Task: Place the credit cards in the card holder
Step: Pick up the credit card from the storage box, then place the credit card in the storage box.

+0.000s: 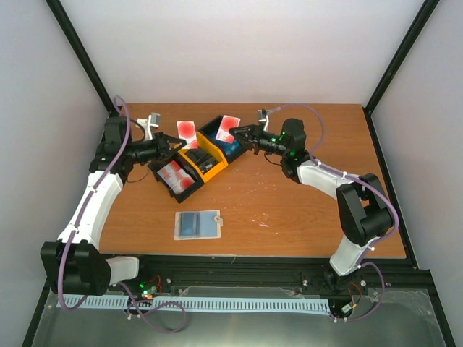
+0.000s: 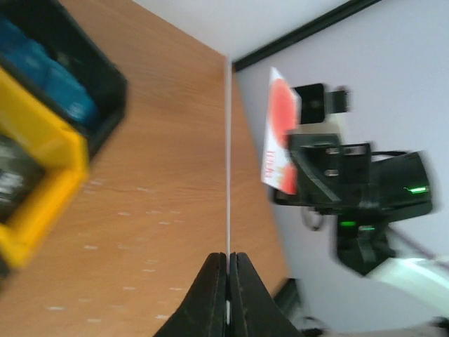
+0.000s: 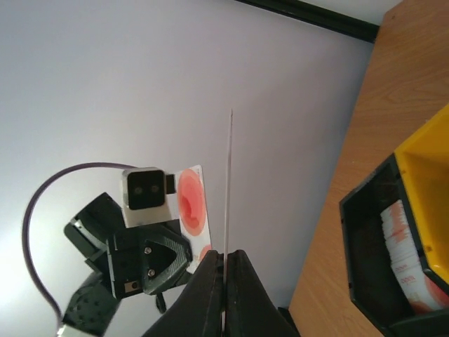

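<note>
A card [image 1: 226, 127] is held ready in my right gripper, so my left gripper should go on bringing its matching card down onto the red-and-white stack [image 1: 176, 176] and let go of it there.
Each gripper holds one red-and-white credit card up in the air above the tray. My left gripper [image 1: 176, 142] is shut on a card [image 1: 187, 130]; in the left wrist view this card is a thin white edge [image 2: 229, 154] rising from the pinched fingertips [image 2: 229, 258]. My right gripper [image 1: 237, 133] is shut on another card [image 1: 228, 127], also edge-on in its own view [image 3: 229, 182]. Each wrist view shows the other arm's card face-on [image 2: 278, 140] [image 3: 191, 200]. The card holder [image 1: 197, 225] lies open and flat on the table, nearer the arms' bases, apart from both grippers.
A black-and-yellow three-compartment tray [image 1: 215, 169] stands below the grippers with a red-and-white stack [image 1: 173, 173], black cards [image 1: 197, 154] and blue cards [image 1: 231, 147]. White walls with black frame posts close in the table's back and sides.
</note>
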Robot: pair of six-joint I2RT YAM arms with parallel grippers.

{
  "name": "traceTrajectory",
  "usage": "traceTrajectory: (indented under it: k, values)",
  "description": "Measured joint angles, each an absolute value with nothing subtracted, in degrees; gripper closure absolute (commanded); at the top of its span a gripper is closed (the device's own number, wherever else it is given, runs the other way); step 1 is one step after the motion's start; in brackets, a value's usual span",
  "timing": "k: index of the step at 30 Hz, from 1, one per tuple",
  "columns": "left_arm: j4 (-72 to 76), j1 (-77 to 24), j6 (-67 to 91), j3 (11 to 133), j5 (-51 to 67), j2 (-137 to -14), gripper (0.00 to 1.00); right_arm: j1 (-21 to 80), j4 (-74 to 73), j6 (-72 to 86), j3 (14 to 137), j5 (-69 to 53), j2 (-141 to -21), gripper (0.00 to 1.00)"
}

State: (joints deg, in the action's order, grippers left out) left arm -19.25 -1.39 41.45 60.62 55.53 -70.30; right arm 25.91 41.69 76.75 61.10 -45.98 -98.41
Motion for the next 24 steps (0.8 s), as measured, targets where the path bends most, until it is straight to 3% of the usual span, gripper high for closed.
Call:
traceTrajectory:
  k: [12, 24]
  values:
    - [-42.0, -1.23, 13.82, 60.58, 27.11, -76.95, 0.97, 25.91, 19.81, 61.1, 61.63, -44.34, -95.81, 0.97]
    - [-44.42, -1.23, 9.1, 59.24, 22.15, -85.91, 0.95, 25.91, 6.09, 50.85, 64.45, -44.01, -95.81, 0.97]
